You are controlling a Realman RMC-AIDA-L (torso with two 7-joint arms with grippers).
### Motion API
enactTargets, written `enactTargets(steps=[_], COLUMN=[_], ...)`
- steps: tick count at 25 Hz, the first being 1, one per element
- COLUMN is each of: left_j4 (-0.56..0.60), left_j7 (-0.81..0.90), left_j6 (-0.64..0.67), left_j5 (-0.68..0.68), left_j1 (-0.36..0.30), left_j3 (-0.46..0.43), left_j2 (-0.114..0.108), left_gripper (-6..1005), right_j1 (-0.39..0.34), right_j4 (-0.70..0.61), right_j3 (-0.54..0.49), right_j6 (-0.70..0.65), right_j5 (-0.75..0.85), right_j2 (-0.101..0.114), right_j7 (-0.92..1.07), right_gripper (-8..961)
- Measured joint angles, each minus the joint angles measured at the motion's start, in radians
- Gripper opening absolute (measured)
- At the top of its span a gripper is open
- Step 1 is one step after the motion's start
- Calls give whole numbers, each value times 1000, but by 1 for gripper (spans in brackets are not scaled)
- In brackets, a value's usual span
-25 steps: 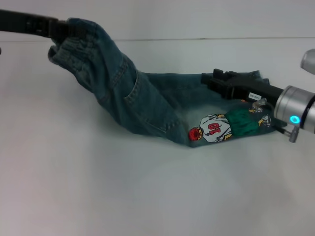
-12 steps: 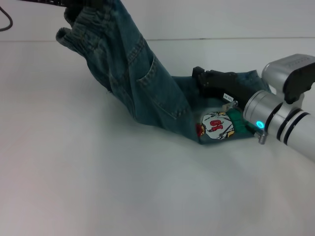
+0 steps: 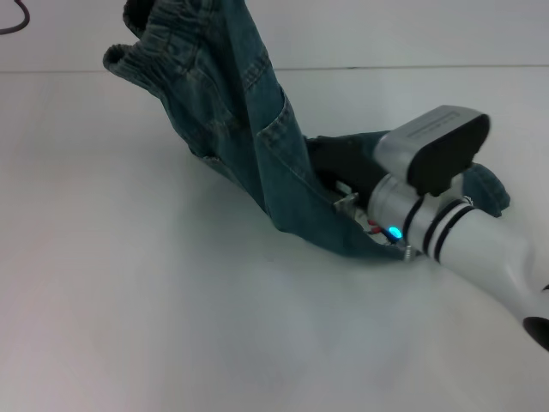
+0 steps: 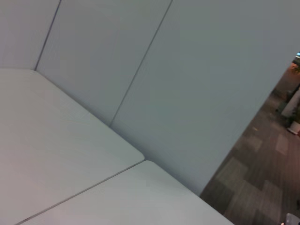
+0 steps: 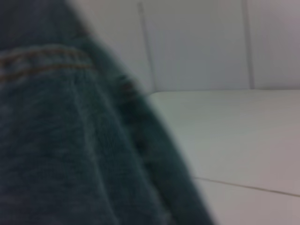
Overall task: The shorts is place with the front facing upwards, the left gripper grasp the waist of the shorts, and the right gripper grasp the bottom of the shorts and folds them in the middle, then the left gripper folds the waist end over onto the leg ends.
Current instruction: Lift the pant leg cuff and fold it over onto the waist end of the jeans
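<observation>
The robot's right gripper is below the hanging denim (image 3: pixel 292 167) and in the way of the waist, so it should move back past the leg ends (image 3: pixel 487 189) before the left gripper folds the waist over.
The blue denim shorts (image 3: pixel 249 146) hang in a steep slope from the top edge of the head view down to the white table (image 3: pixel 129 300). The gathered waist (image 3: pixel 150 60) is held high at the upper left, where only a dark bit of my left gripper (image 3: pixel 140 10) shows, shut on the waist. The leg ends (image 3: pixel 489 193) lie on the table at the right. My right gripper (image 3: pixel 339 167) reaches in low over the leg part, half covered by the hanging denim. Denim (image 5: pixel 70 140) fills much of the right wrist view. The left wrist view shows no shorts.
A dark cable (image 3: pixel 17 13) curls at the top left corner. Bare white table spreads in front of and to the left of the shorts. Wall panels (image 4: pixel 187 70) stand behind the table, with carpet floor (image 4: pixel 262 183) beyond its edge.
The left gripper has carried the waist higher and rightwards, toward the leg ends. The right arm now hides most of a printed patch. The right arm has swung in closer, with its wrist over the legs.
</observation>
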State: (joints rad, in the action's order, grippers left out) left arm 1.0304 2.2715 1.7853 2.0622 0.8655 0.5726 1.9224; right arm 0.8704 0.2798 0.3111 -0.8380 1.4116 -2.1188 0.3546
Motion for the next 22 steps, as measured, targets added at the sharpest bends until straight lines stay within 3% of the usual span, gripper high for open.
enactTargets(steps=[6, 16, 22], left_j4=[-3, -9, -27], left_j7=[3, 3, -3], left_j6=[9, 11, -1], left_j5=[-17, -17, -9], left_j1=[1, -6, -31], left_j3=[3, 15, 20], left_j2=[5, 16, 21], left_gripper=[39, 40, 39], right_j1=[39, 29, 21], right_j4=[99, 211, 212], right_j3=[-51, -337, -374], right_j6=[36, 179, 226], right_j5=[55, 451, 477], right_j2=[-2, -3, 2], right_j7=[-76, -75, -66], right_gripper=[0, 1, 1])
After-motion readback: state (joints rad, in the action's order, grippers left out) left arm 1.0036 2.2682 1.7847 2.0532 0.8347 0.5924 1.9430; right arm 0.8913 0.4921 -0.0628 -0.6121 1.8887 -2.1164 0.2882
